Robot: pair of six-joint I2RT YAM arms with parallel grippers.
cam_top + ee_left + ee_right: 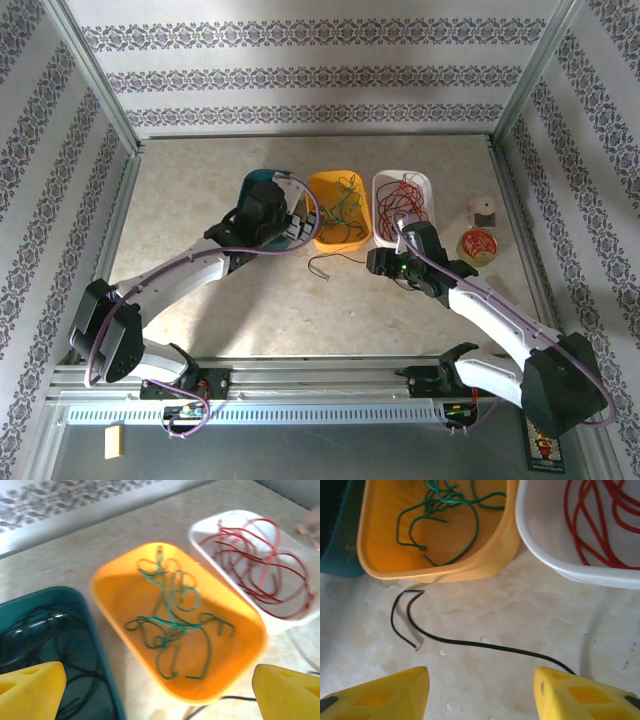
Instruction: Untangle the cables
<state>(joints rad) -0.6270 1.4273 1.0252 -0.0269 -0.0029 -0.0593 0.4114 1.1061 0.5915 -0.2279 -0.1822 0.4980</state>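
Observation:
My left gripper needs to back off first, because it is hanging over the teal tray [47, 642] and my right gripper will bring the loose black cable [485, 645] there next.
Green cables [172, 625] lie looped in the orange tray [112, 597]. Red cables [260, 565] fill the white tray [205, 527]. Black cables [47, 640] lie in the teal tray [95, 645]. One loose black cable [470, 643] curves across the table in front of the orange tray [380, 535], also visible from above [335, 263]. My left gripper [160, 700] hovers open over the gap between the teal and orange trays, holding nothing. My right gripper [480, 695] is open just above the table, and the loose black cable runs toward its right fingertip [580, 695].
A small reel of red wire [478, 245] and a pinkish spool [484, 211] sit right of the white tray [382, 190]. The three trays stand in a row at mid-table. Metal frame rails [120, 215] border the table on both sides.

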